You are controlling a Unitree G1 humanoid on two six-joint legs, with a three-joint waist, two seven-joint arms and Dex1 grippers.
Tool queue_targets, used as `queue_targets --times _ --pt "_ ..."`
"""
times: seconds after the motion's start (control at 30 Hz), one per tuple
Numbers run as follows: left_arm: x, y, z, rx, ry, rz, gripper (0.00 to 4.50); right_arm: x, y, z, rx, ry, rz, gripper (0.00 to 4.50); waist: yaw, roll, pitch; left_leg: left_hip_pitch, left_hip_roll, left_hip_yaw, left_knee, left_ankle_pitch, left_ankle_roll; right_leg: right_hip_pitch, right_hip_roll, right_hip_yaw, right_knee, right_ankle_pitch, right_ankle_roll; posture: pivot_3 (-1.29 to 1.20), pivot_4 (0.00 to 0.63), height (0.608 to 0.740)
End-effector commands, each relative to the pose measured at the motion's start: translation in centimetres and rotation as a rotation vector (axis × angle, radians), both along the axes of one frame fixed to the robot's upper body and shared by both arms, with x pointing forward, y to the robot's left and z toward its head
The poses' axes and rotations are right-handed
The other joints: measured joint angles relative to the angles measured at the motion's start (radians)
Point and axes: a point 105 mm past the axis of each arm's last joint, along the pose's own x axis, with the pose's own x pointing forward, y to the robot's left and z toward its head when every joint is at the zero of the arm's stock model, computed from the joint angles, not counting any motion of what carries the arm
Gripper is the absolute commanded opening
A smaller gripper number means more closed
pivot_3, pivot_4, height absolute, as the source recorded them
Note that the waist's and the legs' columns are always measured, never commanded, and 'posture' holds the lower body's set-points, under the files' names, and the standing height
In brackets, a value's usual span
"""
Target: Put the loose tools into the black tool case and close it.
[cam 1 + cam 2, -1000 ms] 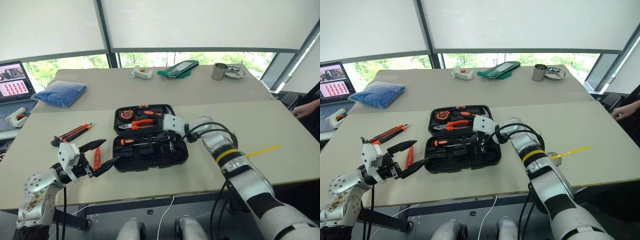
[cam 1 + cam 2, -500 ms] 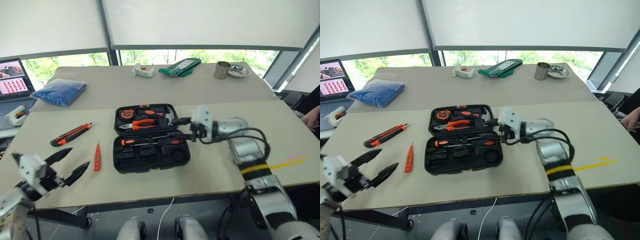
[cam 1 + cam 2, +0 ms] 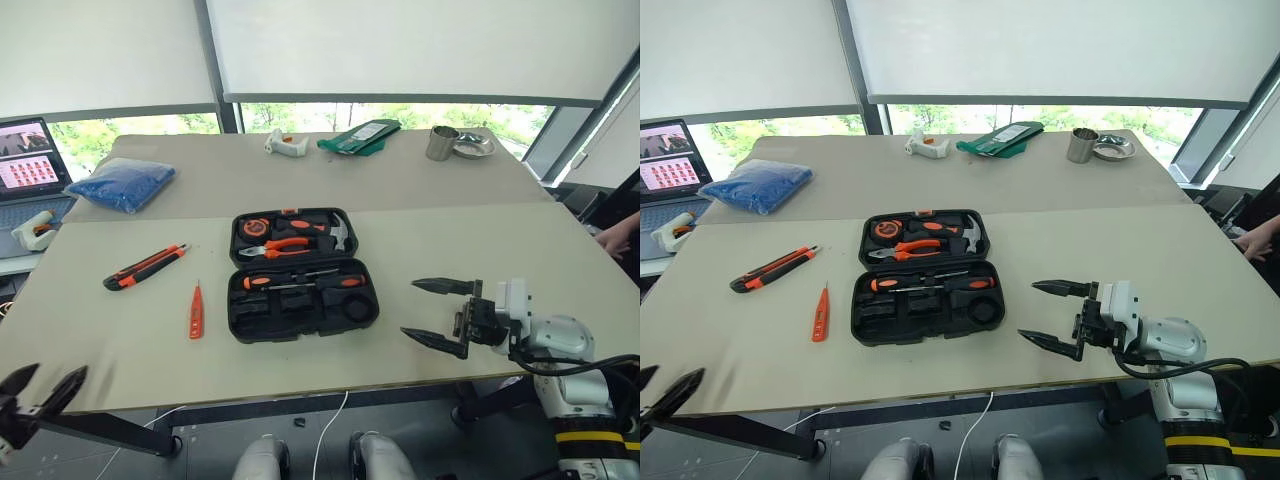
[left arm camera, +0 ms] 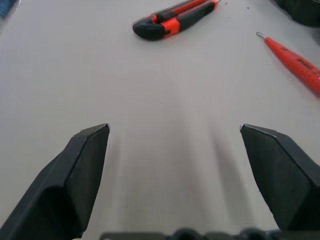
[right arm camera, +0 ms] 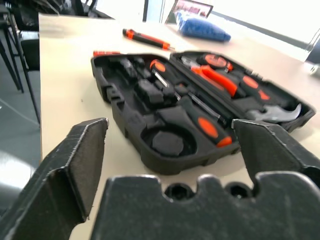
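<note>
My gripper will lower the orange tester pen (image 3: 196, 312) in, and the pen will settle lengthwise alongside the screwdrivers, because an empty molded slot (image 3: 264, 302) shows beside them.
The black tool case (image 3: 303, 305) lies open mid-table, with two orange-and-black screwdrivers (image 3: 300, 282) in its near half and pliers, a hammer and a tape measure in its far half. Left of it on the table lie the utility knife (image 3: 145, 266) and the orange tester pen (image 3: 195, 312). My right gripper (image 3: 408, 308) is open and empty, level, right of the case and pointing at it. My left gripper (image 3: 58, 370) is open and empty at the table's near left edge, short of the knife (image 4: 175, 19) and pen (image 4: 295, 65).
On the far table are a blue cloth bundle (image 3: 125, 183), a white tool (image 3: 285, 147), a green pouch (image 3: 360, 137), a metal cup (image 3: 438, 143) and a dish (image 3: 472, 143). A laptop (image 3: 25, 160) stands far left. A person's hand (image 3: 620, 235) shows at the right edge.
My right gripper has opened and drawn back from the case to the right. My left gripper has pulled away from the pen toward the near left edge.
</note>
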Motion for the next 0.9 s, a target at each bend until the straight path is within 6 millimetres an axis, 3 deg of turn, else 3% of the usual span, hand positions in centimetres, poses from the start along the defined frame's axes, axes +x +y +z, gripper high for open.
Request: queue_targets --times 0.03,0.13,0.37,0.7,0.8,0.9 --pt "2.8 -4.6 1.8 -0.036 -0.003 -0.066 4.50 -0.8 1.4 2.6 0.042 -0.059 0.099 4.46 0.001 0.000 0.000 0.001 0.000 0.000 0.000 0.000 0.000 0.000 0.000 0.000 0.001 0.000 0.000 0.00 0.150 0.740" --pt "4.6 -7.9 2.5 -0.065 -0.008 -0.089 4.50 -1.0 2.4 3.9 0.056 -0.055 0.164 4.46 0.002 0.000 0.000 0.005 -0.001 0.002 0.000 0.000 0.000 0.001 0.000 0.001 0.005 0.000 0.000 0.00 0.150 0.740" --pt "6.9 -11.2 0.9 -0.012 0.041 0.023 4.50 -1.1 4.2 5.5 0.047 -0.067 0.278 4.46 0.003 -0.002 -0.001 0.011 -0.004 0.004 0.000 0.002 0.001 0.003 0.004 0.009 0.011 0.008 -0.005 0.00 0.150 0.740" --pt "8.5 -11.9 -2.1 0.053 0.093 0.155 4.50 -0.7 4.9 6.6 0.042 -0.074 0.301 4.46 0.023 -0.002 -0.001 0.012 -0.004 0.004 0.000 0.001 0.001 0.002 0.008 0.010 0.012 0.004 -0.008 0.00 0.150 0.740" --pt "8.3 -11.8 -3.0 0.055 0.124 0.168 3.72 -0.6 4.9 6.8 0.041 -0.077 0.301 4.50 0.023 -0.002 -0.001 0.016 -0.004 0.005 0.001 0.001 0.001 0.004 0.008 0.012 0.014 0.004 -0.008 0.00 0.150 0.740" --pt "8.1 -11.6 -3.5 0.075 0.139 0.173 2.65 -0.6 4.9 6.9 0.037 -0.081 0.304 4.50 0.022 -0.002 -0.001 0.018 -0.004 0.005 0.001 -0.002 -0.004 0.004 0.008 0.014 0.017 0.004 -0.008 0.00 0.150 0.740"
